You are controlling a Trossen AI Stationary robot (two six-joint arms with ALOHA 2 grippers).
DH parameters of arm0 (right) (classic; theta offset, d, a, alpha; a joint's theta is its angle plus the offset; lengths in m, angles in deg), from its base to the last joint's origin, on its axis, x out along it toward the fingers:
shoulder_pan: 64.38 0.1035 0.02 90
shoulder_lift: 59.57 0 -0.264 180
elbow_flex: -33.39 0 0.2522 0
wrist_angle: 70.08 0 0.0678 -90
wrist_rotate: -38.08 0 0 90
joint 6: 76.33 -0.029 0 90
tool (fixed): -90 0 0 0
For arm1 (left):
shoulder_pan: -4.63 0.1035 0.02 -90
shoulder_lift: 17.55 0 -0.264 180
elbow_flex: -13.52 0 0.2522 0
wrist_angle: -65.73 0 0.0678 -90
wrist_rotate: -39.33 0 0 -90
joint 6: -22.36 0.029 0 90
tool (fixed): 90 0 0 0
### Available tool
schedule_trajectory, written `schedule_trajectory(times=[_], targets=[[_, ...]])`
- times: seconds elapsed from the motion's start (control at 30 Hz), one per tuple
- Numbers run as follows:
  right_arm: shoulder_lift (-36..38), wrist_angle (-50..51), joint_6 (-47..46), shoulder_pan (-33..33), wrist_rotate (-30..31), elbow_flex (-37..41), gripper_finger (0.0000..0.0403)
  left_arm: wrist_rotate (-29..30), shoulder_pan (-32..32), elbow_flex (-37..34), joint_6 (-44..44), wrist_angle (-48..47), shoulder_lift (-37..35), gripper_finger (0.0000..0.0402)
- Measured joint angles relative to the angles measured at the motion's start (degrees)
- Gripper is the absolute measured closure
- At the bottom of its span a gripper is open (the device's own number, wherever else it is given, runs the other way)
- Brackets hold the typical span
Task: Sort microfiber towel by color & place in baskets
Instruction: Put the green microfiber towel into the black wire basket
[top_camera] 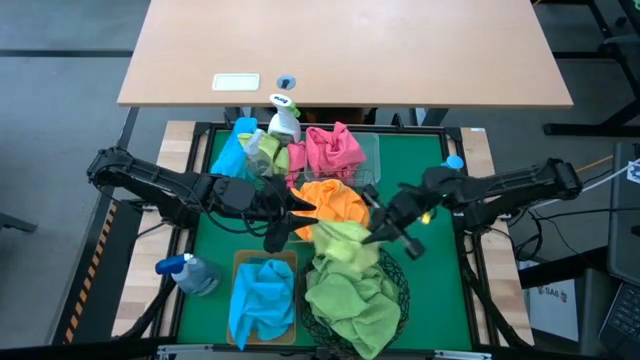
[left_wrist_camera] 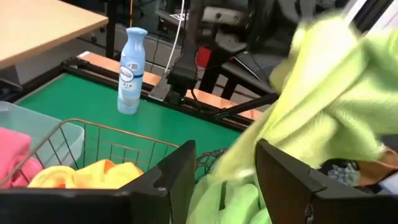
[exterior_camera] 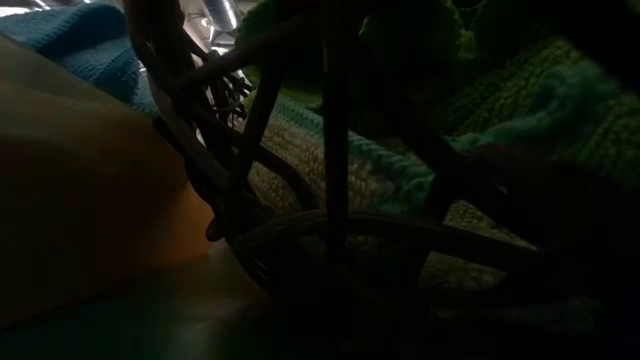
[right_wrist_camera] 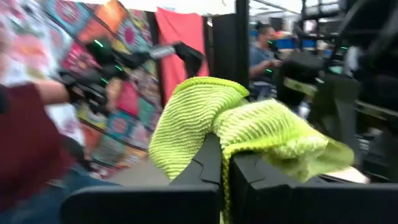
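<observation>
The lime-green towel is hanging over the black basket's rim next to the orange towels, so the robot's right gripper should swing down and press this towel onto the green pile (top_camera: 358, 303) before it opens.
A lime-green towel (top_camera: 338, 241) hangs from my right gripper (top_camera: 377, 232), which is shut on it over the round black wire basket (top_camera: 398, 283). That basket holds more green towels (top_camera: 352, 300). My left gripper (top_camera: 300, 207) is open beside the orange towels (top_camera: 335, 198) in a wire basket (left_wrist_camera: 93, 134). In the left wrist view the green towel (left_wrist_camera: 323, 99) shows between and beyond its fingers (left_wrist_camera: 180, 174). Blue towels (top_camera: 264, 296) fill the tan bin (top_camera: 240, 262). Pink towels (top_camera: 334, 150) lie in the clear basket (top_camera: 372, 148). My right gripper (right_wrist_camera: 225, 157) pinches a bunched fold of the green towel (right_wrist_camera: 219, 134) between its two shut fingers. The cloth drapes slack over both fingertips, and the towel's lower part reaches the pile in the black basket. My left gripper: I cannot tell whether its fingers touch the green towel.
A blue spray bottle (top_camera: 188, 273) lies near the green mat's left edge, and a white one (top_camera: 284, 118) stands at the far edge among towels. A pale blue bottle (left_wrist_camera: 132, 70) stands at the mat's right. In the low view the black basket (exterior_camera: 330, 200) and tan bin (exterior_camera: 80, 200) fill the picture.
</observation>
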Motion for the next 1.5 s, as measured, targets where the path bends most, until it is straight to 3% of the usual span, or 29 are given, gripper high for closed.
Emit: schedule_trajectory(times=[0.2,0.37,0.47,0.6,0.77,0.87,1.2,1.5], targets=[[3.0,-0.2,-10.5,0.7,-7.9,-0.1,0.0401,0.2,0.0,0.0,1.1,0.0,0.0,0.0243],[2.2,2.2,-11.3,6.0,-7.0,0.0,0.0401,0.2,0.0,0.0,1.1,0.0,0.0,0.0243],[1.4,6.0,-8.5,9.6,-3.8,0.0,0.04,0.1,-0.5,0.0,1.1,0.0,0.0,0.0243],[-0.1,14.7,-2.4,13.4,5.2,0.0,0.04,0.1,-0.6,0.0,1.1,0.0,0.0,0.0243],[-4.2,28.3,-3.1,16.4,19.3,0.0,0.04,0.1,-1.4,0.0,1.1,0.1,0.0,0.0243],[-7.8,33.9,-6.6,17.4,24.5,0.0,0.04,0.1,-2.0,0.0,1.1,0.1,0.0,0.0243],[-20.7,32.2,-10.0,17.2,25.9,0.0,0.04,0.1,-2.4,0.0,1.1,0.1,0.0,0.0243],[-22.0,31.1,-10.0,17.2,23.2,0.0,0.0397,0.4,-2.4,0.0,4.1,-0.2,0.0,0.0243]])
